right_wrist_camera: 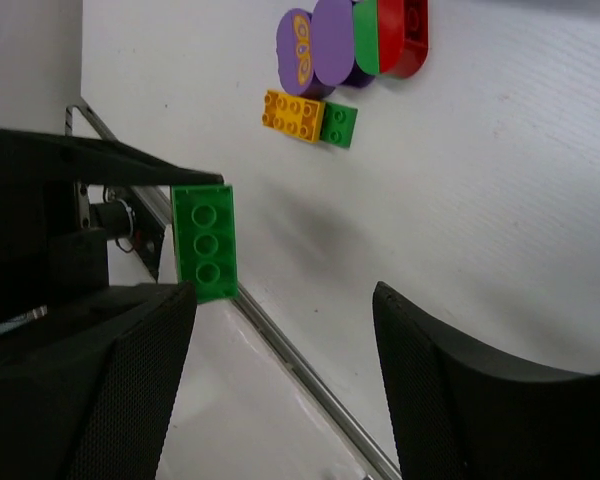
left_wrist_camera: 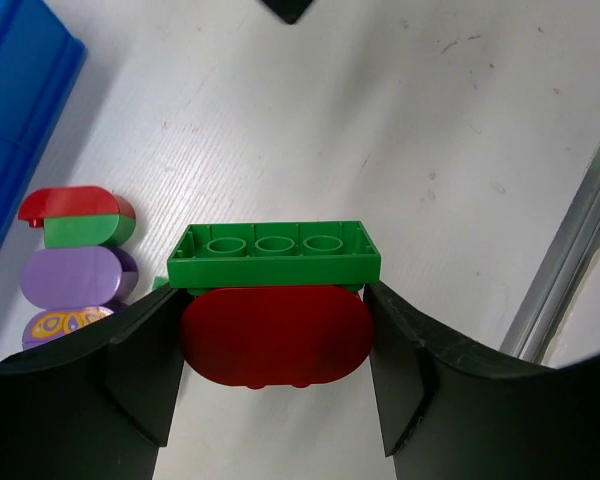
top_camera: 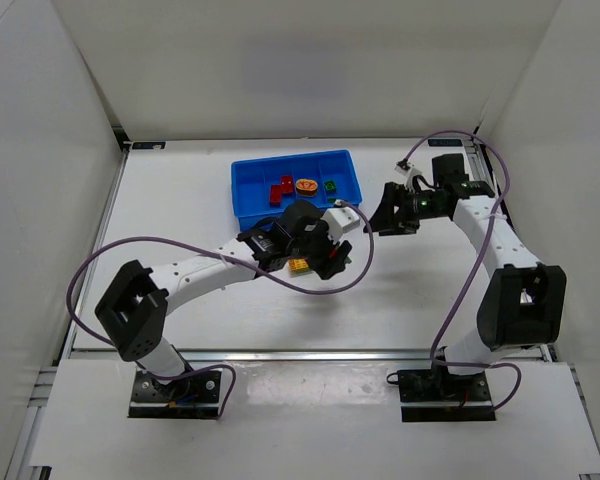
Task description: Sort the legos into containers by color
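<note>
The green brick (right_wrist_camera: 206,243) sticks out past my left gripper's fingers, with its narrow width across my right gripper's opening. My right gripper should continue to move toward it and close there.
My left gripper (top_camera: 318,256) is shut on a red oval brick (left_wrist_camera: 276,336) that has a green studded rectangle (left_wrist_camera: 275,254) stuck to its far side. It is a little in front of the blue tray (top_camera: 248,212). The same green brick shows in the right wrist view (right_wrist_camera: 205,243). Beside it on the table lie a red-and-green oval stack (left_wrist_camera: 76,217), a purple oval (left_wrist_camera: 75,275) and a patterned purple oval (left_wrist_camera: 64,325). The tray holds red bricks (top_camera: 280,190), an orange oval (top_camera: 307,185) and a green brick (top_camera: 330,185). My right gripper (top_camera: 378,218) is open and empty, right of the tray.
An orange brick (right_wrist_camera: 293,115) and a small green brick (right_wrist_camera: 340,125) lie together near the ovals. The orange one also shows under the left gripper in the top view (top_camera: 298,265). A metal rail (right_wrist_camera: 310,370) runs along the table's edge. White walls surround the table.
</note>
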Available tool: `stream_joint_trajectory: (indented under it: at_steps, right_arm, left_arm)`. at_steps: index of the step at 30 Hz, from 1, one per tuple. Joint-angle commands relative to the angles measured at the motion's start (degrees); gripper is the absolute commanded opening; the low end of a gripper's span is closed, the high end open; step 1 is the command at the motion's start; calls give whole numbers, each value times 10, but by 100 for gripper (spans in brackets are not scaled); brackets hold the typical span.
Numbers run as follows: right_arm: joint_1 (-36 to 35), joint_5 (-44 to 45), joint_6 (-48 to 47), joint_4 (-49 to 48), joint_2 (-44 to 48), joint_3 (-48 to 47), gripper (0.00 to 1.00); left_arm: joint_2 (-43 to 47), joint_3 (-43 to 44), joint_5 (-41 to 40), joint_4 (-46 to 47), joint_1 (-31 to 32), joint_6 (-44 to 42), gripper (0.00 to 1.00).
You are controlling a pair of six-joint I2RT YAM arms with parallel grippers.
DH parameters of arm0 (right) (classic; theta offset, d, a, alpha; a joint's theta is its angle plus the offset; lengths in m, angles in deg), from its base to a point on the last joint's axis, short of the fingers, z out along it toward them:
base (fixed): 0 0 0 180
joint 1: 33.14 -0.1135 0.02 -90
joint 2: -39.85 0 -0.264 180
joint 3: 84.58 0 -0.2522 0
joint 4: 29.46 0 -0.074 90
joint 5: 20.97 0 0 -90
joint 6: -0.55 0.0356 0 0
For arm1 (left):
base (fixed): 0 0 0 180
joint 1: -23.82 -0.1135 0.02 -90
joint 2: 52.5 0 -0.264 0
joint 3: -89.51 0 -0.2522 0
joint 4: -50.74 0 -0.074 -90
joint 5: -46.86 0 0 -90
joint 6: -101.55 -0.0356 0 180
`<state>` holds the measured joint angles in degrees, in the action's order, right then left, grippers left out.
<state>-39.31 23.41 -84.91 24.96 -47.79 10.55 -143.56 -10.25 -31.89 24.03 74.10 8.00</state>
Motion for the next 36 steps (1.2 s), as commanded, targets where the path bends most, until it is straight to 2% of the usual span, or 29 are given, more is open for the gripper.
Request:
stream_joint_trajectory:
  at_steps: [1,9,23,36]
  right_arm:
    - [-1,-21,19,-16,-14,-32,75]
    - [-34,-54,-14,-5,-18,-38,76]
    - [-41,-140,-38,2,-43,-26,76]
    - [-39,-182,-33,-1,-53,-11,64]
  left_arm:
    - [9,8,-12,35,11,-20,38]
    - [-19,34,-4,55,22,-20,38]
    - [-39,66,-8,69,22,-32,38]
    - [-49,76,-34,86,22,-37,39]
